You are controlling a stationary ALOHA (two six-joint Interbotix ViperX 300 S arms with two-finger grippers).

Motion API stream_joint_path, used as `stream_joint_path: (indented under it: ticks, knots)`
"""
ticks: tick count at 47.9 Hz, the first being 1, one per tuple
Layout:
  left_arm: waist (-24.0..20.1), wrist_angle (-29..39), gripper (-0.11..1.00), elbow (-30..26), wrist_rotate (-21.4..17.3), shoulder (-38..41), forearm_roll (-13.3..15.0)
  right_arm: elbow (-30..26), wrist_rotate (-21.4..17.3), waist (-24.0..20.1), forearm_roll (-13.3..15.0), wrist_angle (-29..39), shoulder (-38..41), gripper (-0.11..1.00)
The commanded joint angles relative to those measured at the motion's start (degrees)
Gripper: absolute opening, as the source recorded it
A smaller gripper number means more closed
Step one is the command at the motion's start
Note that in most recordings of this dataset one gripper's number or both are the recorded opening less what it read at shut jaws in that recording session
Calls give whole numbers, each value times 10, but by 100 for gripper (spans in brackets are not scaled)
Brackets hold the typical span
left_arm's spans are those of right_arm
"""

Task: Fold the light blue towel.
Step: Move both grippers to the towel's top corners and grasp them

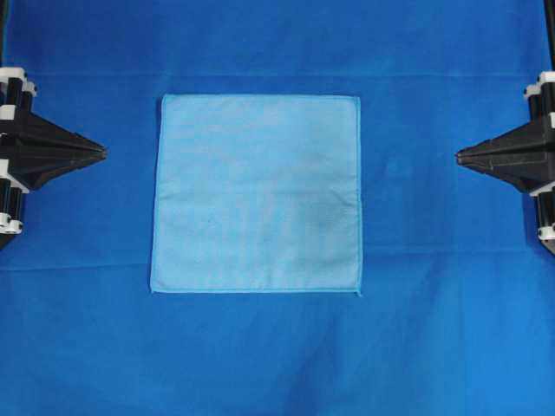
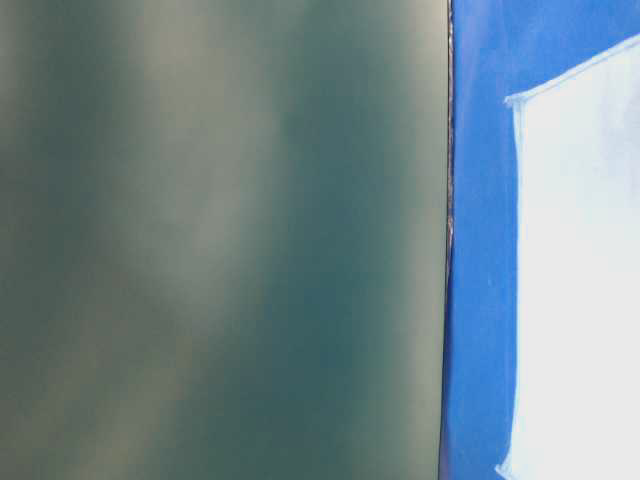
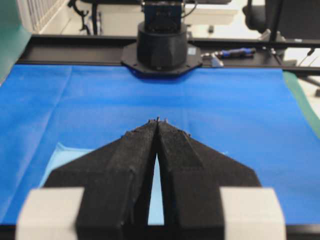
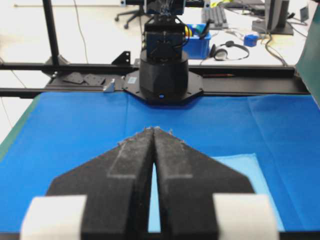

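Note:
Clear royal-blue sheet (image 1: 406, 127) leads from the robot's right gripper to the towel's nearest flat corner (image 1: 355, 100), so the gripper should carry on heading there until its fingers close on that corner.
The light blue towel (image 1: 257, 192) lies flat and unfolded as a square in the middle of the darker royal-blue sheet (image 1: 277, 347). Its corner shows washed out in the table-level view (image 2: 580, 280). My left gripper (image 1: 102, 152) sits at the left edge, tips pointing right, clear of the towel's left hem. My right gripper (image 1: 460, 157) mirrors it at the right edge, apart from the right hem. Both are shut with tips touching and nothing between them, as seen for the left gripper (image 3: 158, 120) and the right gripper (image 4: 153, 128). The towel (image 3: 55, 155) (image 4: 245, 170) peeks out beneath each.
The opposite arm's black base (image 3: 161, 47) (image 4: 163, 75) stands at the sheet's far edge in each wrist view. A blurred dark green surface (image 2: 220, 240) fills the left of the table-level view. Office clutter lies beyond the black frame rail (image 4: 250, 85).

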State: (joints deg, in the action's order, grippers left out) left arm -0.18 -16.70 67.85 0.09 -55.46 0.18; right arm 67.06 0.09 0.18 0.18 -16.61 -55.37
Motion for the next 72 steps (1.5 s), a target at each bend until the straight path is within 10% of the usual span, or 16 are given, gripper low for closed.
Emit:
stream_joint_path:
  ticks: [1,29,33,41,45,72]
  knots:
    - [-3,18,0,-14,-4,9,11,-15,-8,12,-4,-1,10,0]
    - [-183,21,2,-17,-10,185,11,-114,-7,243,-7,145,273,1]
    - [-205,10,17,-19,-11,224,11,-134,-7,255,3,149,319,8]
    - [-253,-18,68,-27,-12,323,10,-174,-7,272,22,149,410,58]
    - [-268,-34,84,-36,-29,375,10,-194,-7,277,31,148,459,61]
    - [-311,-62,86,-82,-70,569,10,-237,-6,280,34,134,617,57]
